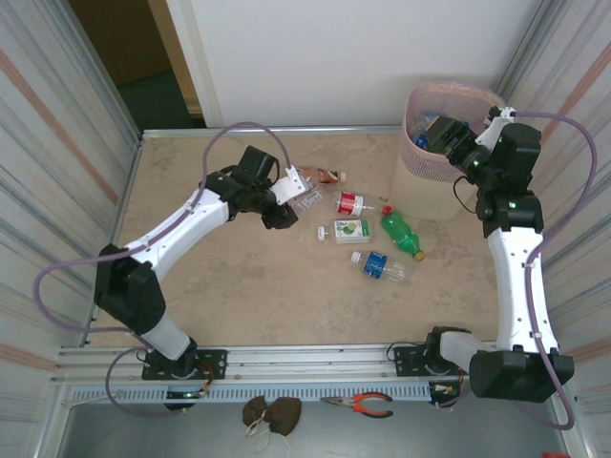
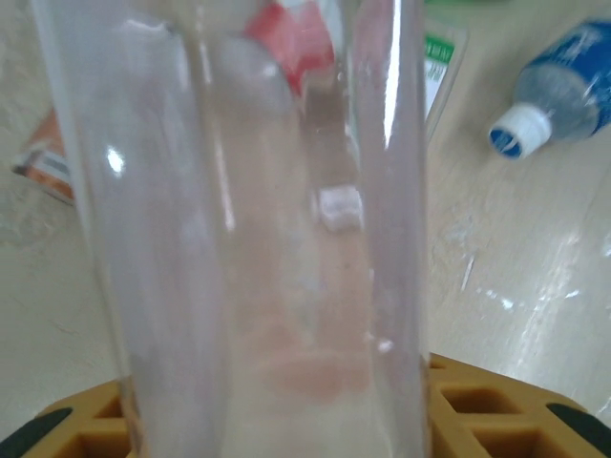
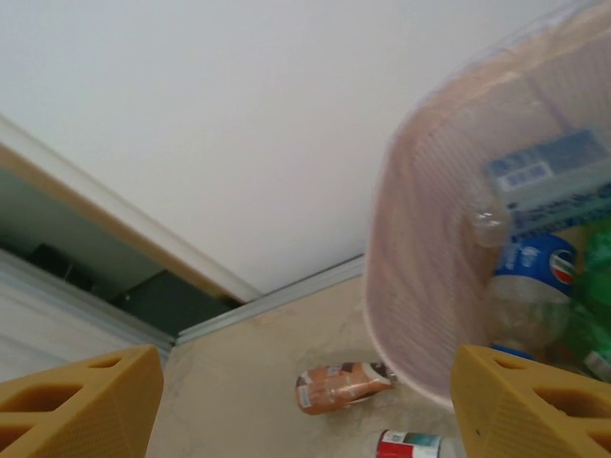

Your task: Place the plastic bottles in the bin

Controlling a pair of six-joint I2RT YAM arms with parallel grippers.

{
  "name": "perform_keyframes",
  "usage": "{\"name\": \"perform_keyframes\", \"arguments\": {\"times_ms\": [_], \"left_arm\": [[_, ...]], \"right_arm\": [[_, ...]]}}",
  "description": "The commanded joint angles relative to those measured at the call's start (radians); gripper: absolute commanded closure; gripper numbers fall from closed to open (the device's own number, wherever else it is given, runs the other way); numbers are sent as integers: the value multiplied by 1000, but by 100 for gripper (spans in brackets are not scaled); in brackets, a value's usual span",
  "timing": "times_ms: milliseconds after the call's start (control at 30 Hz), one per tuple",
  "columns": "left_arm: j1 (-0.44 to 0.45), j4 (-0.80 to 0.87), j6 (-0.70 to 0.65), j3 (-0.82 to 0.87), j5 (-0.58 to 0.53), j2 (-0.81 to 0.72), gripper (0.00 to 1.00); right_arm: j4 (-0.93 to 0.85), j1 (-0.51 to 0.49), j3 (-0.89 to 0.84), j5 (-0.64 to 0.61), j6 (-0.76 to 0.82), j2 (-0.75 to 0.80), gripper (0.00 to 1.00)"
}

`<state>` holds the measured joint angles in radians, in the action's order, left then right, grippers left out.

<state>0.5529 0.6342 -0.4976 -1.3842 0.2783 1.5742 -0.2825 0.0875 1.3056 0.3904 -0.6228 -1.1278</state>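
Observation:
The clear bottle [image 1: 305, 199] sticks out beyond the left gripper's fingers, so the open right gripper keeps coming over until it closes on the clear bottle's loose end [image 1: 316, 195].
My left gripper [image 1: 289, 194] is shut on a clear plastic bottle [image 1: 305, 198] just above the table; up close that clear bottle [image 2: 248, 239] stands between the yellow fingers [image 2: 496, 410]. On the table lie a brown bottle [image 1: 325, 176], a red-label bottle [image 1: 351, 202], a green-label bottle [image 1: 350, 230], a green bottle [image 1: 402, 234] and a blue-label bottle [image 1: 382, 266]. My right gripper [image 1: 441, 138] hangs open over the beige, pink-lined bin [image 1: 425, 181] with nothing between its fingers. The bin [image 3: 430, 286] holds several bottles, one blue-labelled [image 3: 539, 267].
Corrugated walls close in both sides of the table, and a white wall stands behind the bin. Orange-handled pliers [image 1: 358, 405] and a brown lump [image 1: 270, 412] lie below the front rail. Bare tabletop stretches along the near and left parts.

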Motion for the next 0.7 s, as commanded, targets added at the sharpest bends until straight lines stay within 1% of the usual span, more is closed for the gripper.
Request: {"name": "perform_keyframes", "arguments": {"times_ms": [0, 133, 267, 367, 500, 600, 667], "left_arm": [[-17, -108, 78, 27, 110, -90, 60], [-16, -202, 150, 53, 197, -160, 61], [-17, -339, 240, 90, 294, -226, 60], [-16, -432, 304, 103, 371, -263, 60], [-16, -545, 383, 106, 454, -304, 60], [-16, -631, 435, 116, 502, -332, 60], [-16, -713, 478, 130, 532, -350, 60]], "right_arm": [[115, 4, -29, 149, 57, 21, 21], [230, -1, -70, 261, 51, 26, 18], [324, -28, -89, 359, 57, 28, 16], [357, -78, -87, 404, 104, 28, 15], [363, -161, -73, 452, 212, 42, 12], [404, -223, -60, 477, 232, 48, 11], [428, -264, -40, 520, 240, 43, 11]]}}
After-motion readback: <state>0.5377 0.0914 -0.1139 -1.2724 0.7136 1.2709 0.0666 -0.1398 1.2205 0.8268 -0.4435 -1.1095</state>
